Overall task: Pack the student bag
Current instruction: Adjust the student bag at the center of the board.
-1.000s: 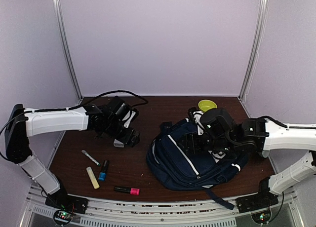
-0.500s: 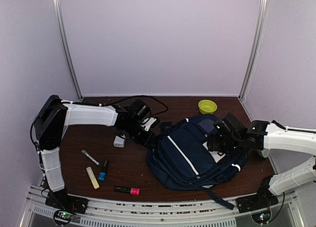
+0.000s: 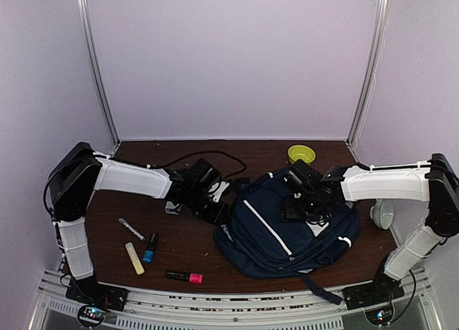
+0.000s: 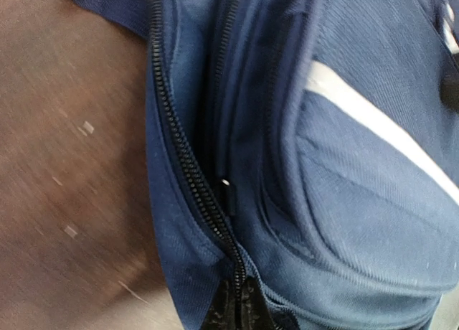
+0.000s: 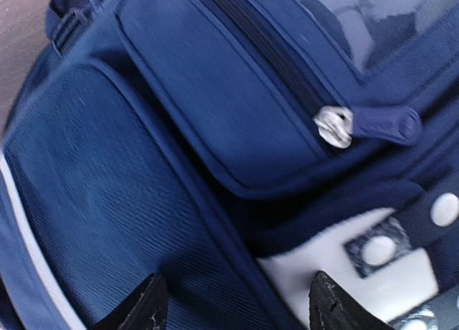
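My left gripper should pull the student bag (image 3: 267,227) by its zipper edge (image 3: 226,233) toward the front and turn the bag square before it takes the zipper pull, because the bag lies at a slant.
The student bag (image 3: 269,237), navy with a white stripe, lies flat right of the table's middle. My left gripper (image 3: 219,210) is at the bag's left edge. In the left wrist view its black fingertips (image 4: 242,312) are shut together, with the bag's (image 4: 358,201) zipper track (image 4: 192,186) running between them. My right gripper (image 3: 305,201) hangs over the bag's upper front. In the right wrist view it (image 5: 237,308) stands open above the blue fabric (image 5: 107,186) and a white patch (image 5: 315,265), holding nothing. A silver zipper pull (image 5: 333,125) lies beyond it.
Left of the bag lie a white pen (image 3: 131,229), a yellow highlighter (image 3: 134,258), a blue marker (image 3: 149,249) and a pink highlighter (image 3: 185,276). A small white block (image 3: 171,206) sits by the left arm. A yellow bowl (image 3: 301,154) stands behind the bag, a pale bowl (image 3: 382,214) at right.
The left gripper travelled right from the small white block to the bag's left edge and shut there. The right gripper shifted left and back over the bag's upper front, staying open.
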Controlling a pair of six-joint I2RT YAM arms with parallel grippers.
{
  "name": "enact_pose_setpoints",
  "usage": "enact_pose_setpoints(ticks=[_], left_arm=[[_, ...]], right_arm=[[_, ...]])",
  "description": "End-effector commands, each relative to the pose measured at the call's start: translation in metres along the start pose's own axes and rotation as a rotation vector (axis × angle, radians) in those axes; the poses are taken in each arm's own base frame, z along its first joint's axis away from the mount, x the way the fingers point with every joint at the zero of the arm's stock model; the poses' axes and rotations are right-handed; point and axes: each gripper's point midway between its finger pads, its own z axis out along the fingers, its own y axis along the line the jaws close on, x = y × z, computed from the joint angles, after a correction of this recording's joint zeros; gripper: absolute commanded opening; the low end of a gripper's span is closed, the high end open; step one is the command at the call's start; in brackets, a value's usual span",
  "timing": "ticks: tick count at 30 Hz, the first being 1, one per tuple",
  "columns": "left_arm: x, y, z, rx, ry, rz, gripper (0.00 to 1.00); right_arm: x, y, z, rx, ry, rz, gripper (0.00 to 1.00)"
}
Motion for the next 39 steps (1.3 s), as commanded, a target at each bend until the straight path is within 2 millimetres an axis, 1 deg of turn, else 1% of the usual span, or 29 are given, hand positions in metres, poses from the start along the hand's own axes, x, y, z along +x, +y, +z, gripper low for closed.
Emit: enact_pose_setpoints(ticks=[1, 3, 4, 7, 9, 11, 13, 15, 16, 18, 20, 21, 22, 24, 25, 26, 27, 28, 31, 35, 39], left_arm=[[0.073, -0.036, 0.007, 0.057, 0.135, 0.025, 0.0], [0.086, -0.042, 0.002, 0.06, 0.131, 0.033, 0.0], [0.097, -0.042, 0.001, 0.056, 0.14, 0.034, 0.0], [0.115, -0.052, -0.005, 0.077, 0.149, 0.049, 0.0], [0.124, -0.061, -0.009, 0.088, 0.156, 0.074, 0.0], [0.131, -0.076, -0.015, 0.11, 0.159, 0.112, 0.0], [0.133, -0.096, -0.02, 0.147, 0.154, 0.162, 0.0], [0.134, -0.118, -0.019, 0.181, 0.155, 0.222, 0.0], [0.132, -0.123, -0.016, 0.181, 0.156, 0.237, 0.0], [0.13, -0.129, -0.008, 0.171, 0.172, 0.256, 0.0], [0.128, -0.131, -0.003, 0.159, 0.184, 0.269, 0.0], [0.127, -0.131, -0.004, 0.154, 0.178, 0.275, 0.04], [0.126, -0.13, -0.007, 0.151, 0.168, 0.279, 0.12], [0.126, -0.128, -0.013, 0.143, 0.15, 0.292, 0.33], [0.125, -0.127, -0.018, 0.139, 0.138, 0.301, 0.47], [0.125, -0.126, -0.021, 0.134, 0.133, 0.31, 0.58], [0.125, -0.125, -0.026, 0.13, 0.127, 0.318, 0.66], [0.123, -0.125, -0.03, 0.124, 0.121, 0.327, 0.72], [0.117, -0.127, -0.045, 0.118, 0.095, 0.35, 0.82], [0.11, -0.136, -0.066, 0.155, 0.051, 0.387, 0.85], [0.105, -0.14, -0.088, 0.164, -0.004, 0.428, 0.88]], right_arm=[[-0.01, 0.031, 0.005, -0.088, 0.026, -0.006, 0.67], [-0.009, 0.044, 0.014, -0.122, 0.058, -0.01, 0.65], [-0.008, 0.051, 0.018, -0.143, 0.072, -0.009, 0.64], [-0.003, 0.072, 0.03, -0.205, 0.112, -0.008, 0.62], [0.0, 0.086, 0.034, -0.23, 0.128, -0.019, 0.61], [0.002, 0.102, 0.035, -0.256, 0.137, -0.039, 0.6], [0.002, 0.124, 0.033, -0.295, 0.143, -0.061, 0.6], [0.002, 0.143, 0.032, -0.322, 0.151, -0.09, 0.6], [0.002, 0.149, 0.032, -0.327, 0.154, -0.105, 0.6], [0.002, 0.155, 0.032, -0.317, 0.159, -0.127, 0.59], [0.002, 0.151, 0.031, -0.296, 0.157, -0.138, 0.59], [0.002, 0.148, 0.029, -0.289, 0.151, -0.142, 0.59], [0.002, 0.144, 0.027, -0.281, 0.145, -0.143, 0.59], [0.0, 0.137, 0.02, -0.27, 0.127, -0.148, 0.59], [0.0, 0.134, 0.018, -0.264, 0.123, -0.152, 0.59], [-0.001, 0.132, 0.016, -0.263, 0.119, -0.156, 0.59], [-0.001, 0.131, 0.013, -0.266, 0.113, -0.159, 0.59], [-0.004, 0.132, 0.008, -0.274, 0.103, -0.16, 0.59], [-0.011, 0.134, -0.005, -0.298, 0.07, -0.166, 0.59], [-0.026, 0.134, -0.031, -0.323, 0.0, -0.179, 0.59], [-0.04, 0.125, -0.058, -0.314, -0.079, -0.2, 0.59]])
